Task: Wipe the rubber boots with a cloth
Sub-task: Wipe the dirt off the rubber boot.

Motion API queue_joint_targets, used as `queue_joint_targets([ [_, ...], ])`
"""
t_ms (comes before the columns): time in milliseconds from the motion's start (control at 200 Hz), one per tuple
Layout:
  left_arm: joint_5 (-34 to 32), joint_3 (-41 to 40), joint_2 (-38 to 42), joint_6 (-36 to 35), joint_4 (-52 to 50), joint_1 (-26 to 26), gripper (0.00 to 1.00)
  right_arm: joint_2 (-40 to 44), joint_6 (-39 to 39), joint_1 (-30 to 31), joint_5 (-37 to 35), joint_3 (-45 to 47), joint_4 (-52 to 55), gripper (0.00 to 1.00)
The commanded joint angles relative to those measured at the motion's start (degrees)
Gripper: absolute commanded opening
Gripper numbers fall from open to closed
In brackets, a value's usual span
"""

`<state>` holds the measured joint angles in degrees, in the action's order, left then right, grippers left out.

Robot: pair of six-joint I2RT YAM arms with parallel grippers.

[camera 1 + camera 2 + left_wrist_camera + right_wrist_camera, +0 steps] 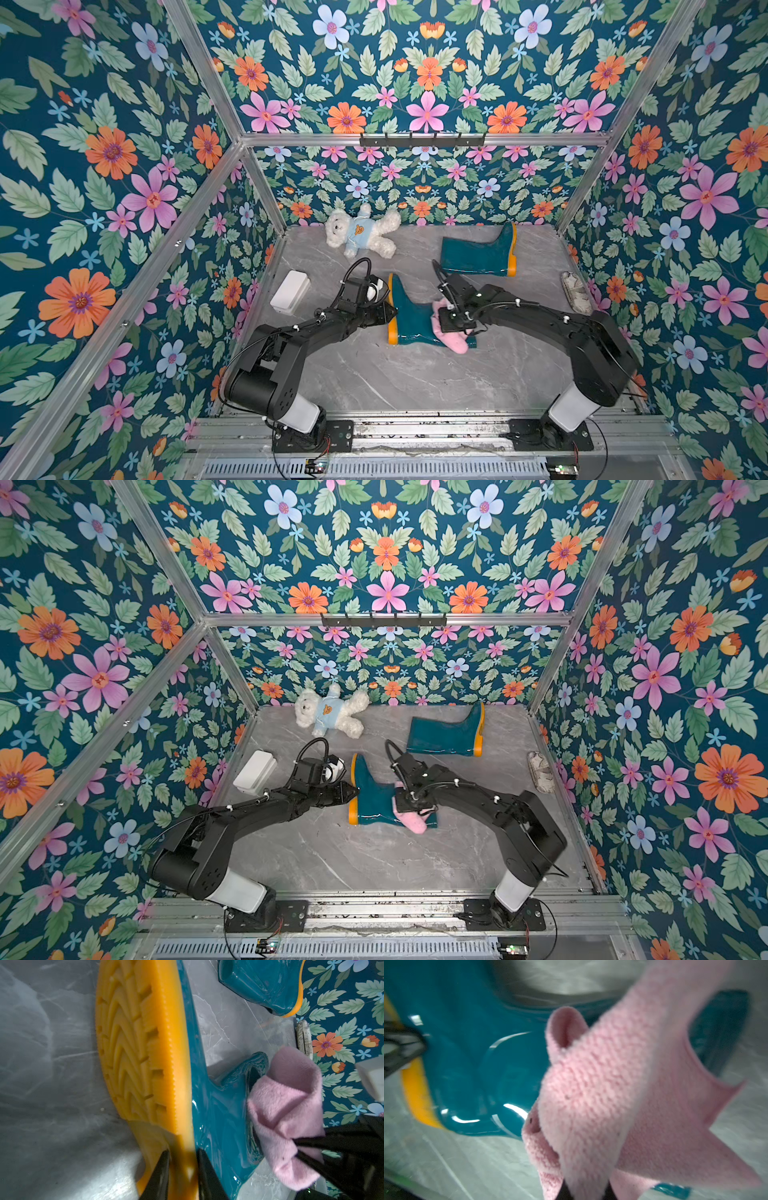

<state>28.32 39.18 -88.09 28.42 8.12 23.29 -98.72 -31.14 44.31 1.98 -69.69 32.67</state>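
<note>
The pink cloth comes up to the near boot's opening (472,340), where the boot ends, so the robot's right gripper should wipe the cloth back to the boot's heel (403,333) and then toward the boot's toe.
Two glossy teal rubber boots with orange-yellow soles lie on their sides on the grey marble floor. The near boot (409,316) (372,796) is in the middle and the far boot (478,253) (446,733) is toward the back right. My left gripper (390,313) (182,1159) is shut on the near boot's orange heel edge (145,1043). My right gripper (451,322) (586,1186) is shut on a fluffy pink cloth (455,338) (286,1105) (612,1084). The cloth lies over the near boot's shaft by its opening. Its folds hide the right fingertips.
A white teddy bear (361,232) in a blue shirt lies at the back. A white box (291,291) stands by the left wall. A grey patterned object (575,291) lies along the right wall. A black hook rail (422,139) hangs on the back wall.
</note>
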Motion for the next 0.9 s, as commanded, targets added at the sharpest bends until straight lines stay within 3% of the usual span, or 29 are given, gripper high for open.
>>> queue_joint_targets([
  [0, -5.69, -0.68, -0.44, -0.87, -5.49, -0.06, 0.24, -4.73, -1.11, 5.15, -0.19, -6.00, 1.30, 0.00],
  [155, -5.81, -0.55, -0.21, -0.87, -5.73, -0.12, 0.24, -9.84, -2.11, 9.51, 0.78, -9.82, 0.83, 0.00],
  [440, -5.77, -0.77, -0.43, -0.83, -5.40, -0.11, 0.24, -4.44, -4.06, 9.70, -1.95, -0.09, 1.01, 0.00],
  [680, -5.90, -1.02, -0.56, -1.06, -5.34, -0.17, 0.24, 6.06, -5.36, 3.31, -2.86, 13.17, 1.00, 0.00],
  [895, -5.77, -0.77, -0.92, -1.36, -5.39, -0.16, 0.25, 14.54, -5.04, -8.12, -2.73, 24.62, 0.99, 0.00],
])
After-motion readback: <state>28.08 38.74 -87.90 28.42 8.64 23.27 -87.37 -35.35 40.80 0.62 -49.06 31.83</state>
